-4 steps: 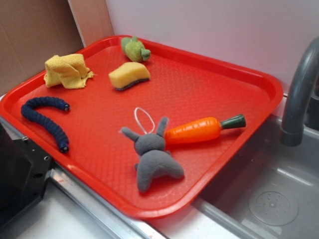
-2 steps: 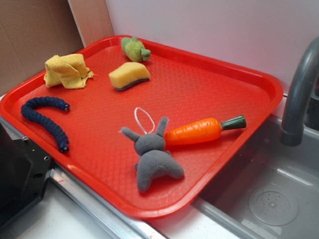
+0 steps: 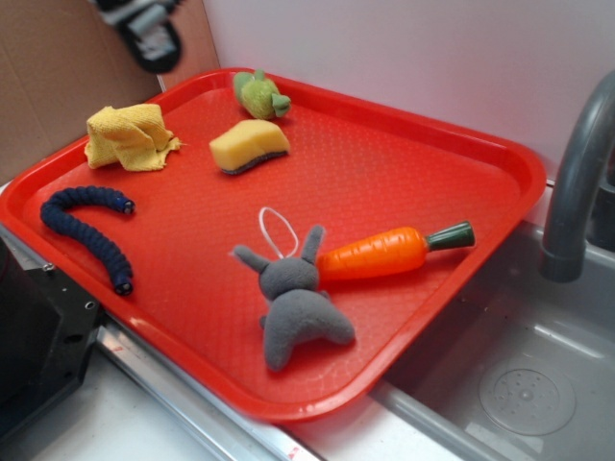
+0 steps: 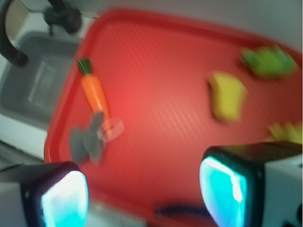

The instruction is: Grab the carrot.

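Note:
The carrot's thick end [image 3: 402, 250] is clear of the grey bunny. My open gripper keeps moving there until its fingers are on both sides of the carrot [image 3: 411, 247] below its stem.
The orange carrot [image 3: 375, 254] with a dark green stem lies on the red tray [image 3: 384, 163] at its right side, its tip touching the grey plush bunny [image 3: 293, 300]. In the wrist view the carrot [image 4: 94, 93] shows at upper left, blurred, above the bunny [image 4: 87, 140]. My gripper [image 3: 144, 27] enters the exterior view at the top left, high above the tray's far corner and far from the carrot. In the wrist view the gripper [image 4: 144, 196] is open, its two cyan pads [image 4: 221, 191] wide apart with nothing between them.
On the tray also lie a yellow sponge [image 3: 249, 145], a yellow cloth [image 3: 130, 136], a green plush toy [image 3: 259, 94] and a dark blue knitted worm [image 3: 91, 230]. A sink [image 3: 519, 375] with a grey faucet [image 3: 577, 182] is at the right.
My gripper has come into the exterior view at the top left; before, no arm showed. The things on the tray have not moved.

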Motion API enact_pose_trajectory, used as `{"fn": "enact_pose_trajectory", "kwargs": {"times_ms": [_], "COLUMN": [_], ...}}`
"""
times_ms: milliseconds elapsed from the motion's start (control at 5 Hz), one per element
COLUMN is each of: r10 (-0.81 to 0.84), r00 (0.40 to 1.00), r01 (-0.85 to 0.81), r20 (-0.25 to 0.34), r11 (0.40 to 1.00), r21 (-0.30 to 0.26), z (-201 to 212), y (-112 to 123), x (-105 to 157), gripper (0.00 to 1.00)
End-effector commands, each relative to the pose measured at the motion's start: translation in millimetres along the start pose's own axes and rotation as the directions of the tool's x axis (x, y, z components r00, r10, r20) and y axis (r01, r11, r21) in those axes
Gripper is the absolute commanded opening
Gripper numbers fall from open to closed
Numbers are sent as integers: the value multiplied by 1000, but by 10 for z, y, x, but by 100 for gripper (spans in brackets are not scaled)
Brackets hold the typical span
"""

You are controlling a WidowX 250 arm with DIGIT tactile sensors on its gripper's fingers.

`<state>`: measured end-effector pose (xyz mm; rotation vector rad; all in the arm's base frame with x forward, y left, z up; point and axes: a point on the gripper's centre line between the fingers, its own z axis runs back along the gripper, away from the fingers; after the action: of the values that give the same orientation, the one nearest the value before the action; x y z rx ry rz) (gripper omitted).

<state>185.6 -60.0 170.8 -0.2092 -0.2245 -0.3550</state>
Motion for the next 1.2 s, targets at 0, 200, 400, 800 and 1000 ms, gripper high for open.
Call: {"fn": "enact_pose_trajectory", "kwargs": {"times_ms": [0,200,400,800,1000], "r10": [-46,-46,-133,-299,-378], "r00": [998,998,990,943,913], "r01": [46,46,126,292,379], "r20": [35,35,-55,-147,-152], "r11": [999,999,985,954,925], "r21": [2,2,-117,-65,-28], "z": [58,58,-356,-893,-1084], "y": [-73,-73,55,-261,-476], "x": [73,73,287,593,664], "gripper": [100,100,100,100,100]}}
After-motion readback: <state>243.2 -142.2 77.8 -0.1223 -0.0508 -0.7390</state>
